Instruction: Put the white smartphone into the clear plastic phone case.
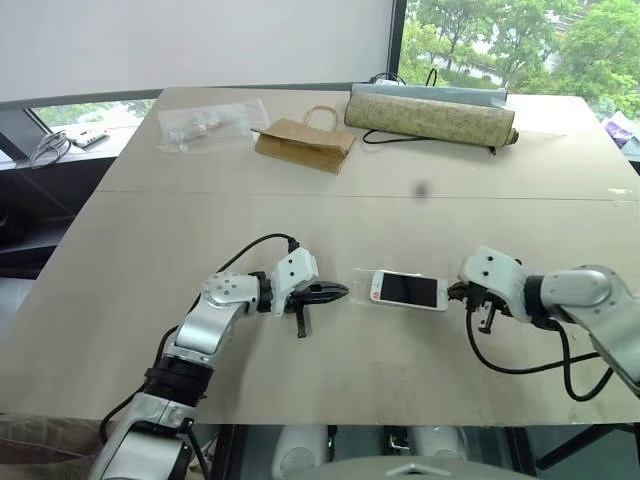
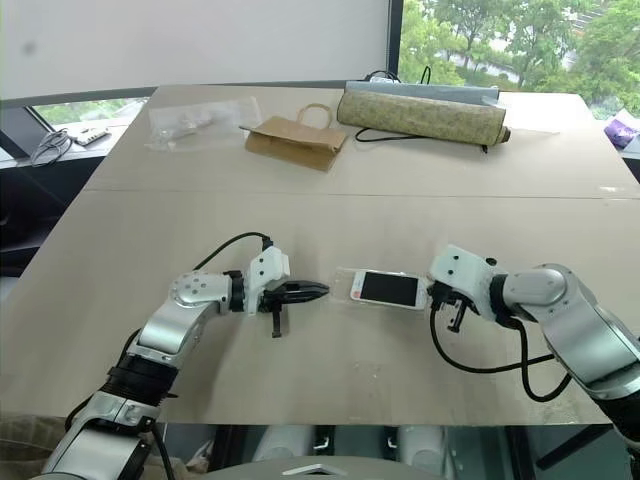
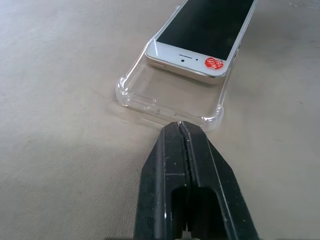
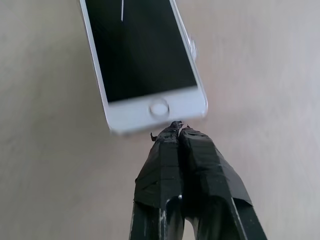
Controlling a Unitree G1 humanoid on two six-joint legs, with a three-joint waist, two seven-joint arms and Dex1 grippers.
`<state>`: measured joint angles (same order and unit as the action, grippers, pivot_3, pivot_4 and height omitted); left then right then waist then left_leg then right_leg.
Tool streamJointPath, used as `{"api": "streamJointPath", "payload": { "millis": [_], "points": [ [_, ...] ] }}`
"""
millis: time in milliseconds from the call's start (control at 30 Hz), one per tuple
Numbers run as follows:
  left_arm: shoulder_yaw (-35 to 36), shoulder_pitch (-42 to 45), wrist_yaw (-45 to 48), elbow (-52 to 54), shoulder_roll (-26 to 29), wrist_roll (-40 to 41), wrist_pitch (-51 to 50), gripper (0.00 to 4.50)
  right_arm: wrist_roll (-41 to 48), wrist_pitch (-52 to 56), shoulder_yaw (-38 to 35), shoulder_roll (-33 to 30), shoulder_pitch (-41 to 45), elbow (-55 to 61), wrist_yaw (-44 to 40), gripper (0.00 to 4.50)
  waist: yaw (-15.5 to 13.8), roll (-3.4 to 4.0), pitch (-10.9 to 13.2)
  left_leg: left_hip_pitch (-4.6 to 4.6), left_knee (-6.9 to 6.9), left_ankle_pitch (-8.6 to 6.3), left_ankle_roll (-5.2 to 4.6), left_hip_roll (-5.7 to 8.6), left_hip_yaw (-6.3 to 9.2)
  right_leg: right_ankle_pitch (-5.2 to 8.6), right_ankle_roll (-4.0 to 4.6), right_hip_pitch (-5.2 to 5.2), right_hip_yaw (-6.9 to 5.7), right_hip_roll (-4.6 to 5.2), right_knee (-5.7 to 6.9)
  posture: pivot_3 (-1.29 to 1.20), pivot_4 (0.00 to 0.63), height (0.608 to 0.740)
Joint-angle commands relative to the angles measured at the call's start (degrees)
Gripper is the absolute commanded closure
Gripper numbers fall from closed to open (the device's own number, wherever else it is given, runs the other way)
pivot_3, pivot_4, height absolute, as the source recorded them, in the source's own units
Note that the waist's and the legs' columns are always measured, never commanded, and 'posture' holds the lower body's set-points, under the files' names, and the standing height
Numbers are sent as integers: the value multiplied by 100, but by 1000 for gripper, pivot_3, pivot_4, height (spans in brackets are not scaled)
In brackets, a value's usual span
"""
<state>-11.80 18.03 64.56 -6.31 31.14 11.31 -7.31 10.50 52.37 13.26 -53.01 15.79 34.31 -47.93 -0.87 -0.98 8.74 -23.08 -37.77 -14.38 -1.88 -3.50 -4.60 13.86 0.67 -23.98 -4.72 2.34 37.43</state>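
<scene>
The smartphone's red-sticker end sits short of the case's uncovered end point(image 1: 361, 283), so next my right gripper pushes the home-button end point(image 1: 441, 295) while my left gripper braces the case.
The white smartphone point(image 1: 408, 290) lies screen up on the table, partly over the clear plastic phone case point(image 3: 170, 97). Its top end with a red sticker point(image 3: 214, 63) rests inside the case, short of the case's left end, which stays uncovered. My left gripper point(image 1: 340, 292) is shut, its tips right at the case's left rim; whether they touch it I cannot tell. My right gripper point(image 4: 176, 127) is shut with its tips at the phone's home-button end point(image 4: 159, 107). Neither holds anything.
A brown paper bag point(image 1: 305, 140), a crinkled clear plastic bag point(image 1: 205, 125) and a long patterned roll point(image 1: 430, 118) with a black cable lie at the table's far side. The table point(image 1: 150, 250) has open surface around the phone.
</scene>
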Motion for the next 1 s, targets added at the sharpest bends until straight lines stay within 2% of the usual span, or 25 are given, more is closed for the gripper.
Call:
{"api": "streamJointPath", "payload": {
  "millis": [33,367,600,767,867,1000],
  "points": [
    [-19,4,-74,-121,33,-107,-49,4500,-36,-57,101,44,182,89,32,4414,2,-1,1,0,0,0,0,0,0,0,0,0,0,0,-1,0,150,740],
    [-37,-22,-91,-66,9,-109,-65,4500,-38,68,371,338,540,91,98,4414,-4,-1,1,-1,1,0,0,0,0,-5,-8,0,1,-1,-3,0,150,740],
    [-25,-37,-100,-41,19,-105,-86,4500,301,415,-303,216,382,288,86,4414,-5,-1,1,-3,1,0,0,1,0,-8,-12,0,1,0,-3,0,150,740],
    [-12,-66,-82,6,49,-87,-128,4500,407,482,-610,-278,-47,426,-12,4414,-1,-1,1,-4,1,0,0,1,1,-8,-13,1,1,0,-5,0,150,740],
    [-10,-81,-69,26,70,-87,-146,4500,347,433,-445,-491,-134,404,-25,4414,4,-1,1,-2,2,0,0,1,-1,-7,-12,1,3,0,-5,0,150,740],
    [-12,-51,-67,15,72,-86,-168,4500,288,356,-96,-218,30,303,126,4414,6,-1,1,2,2,0,0,1,0,-5,-8,2,2,-2,-4,0,150,740]
  ]
}}
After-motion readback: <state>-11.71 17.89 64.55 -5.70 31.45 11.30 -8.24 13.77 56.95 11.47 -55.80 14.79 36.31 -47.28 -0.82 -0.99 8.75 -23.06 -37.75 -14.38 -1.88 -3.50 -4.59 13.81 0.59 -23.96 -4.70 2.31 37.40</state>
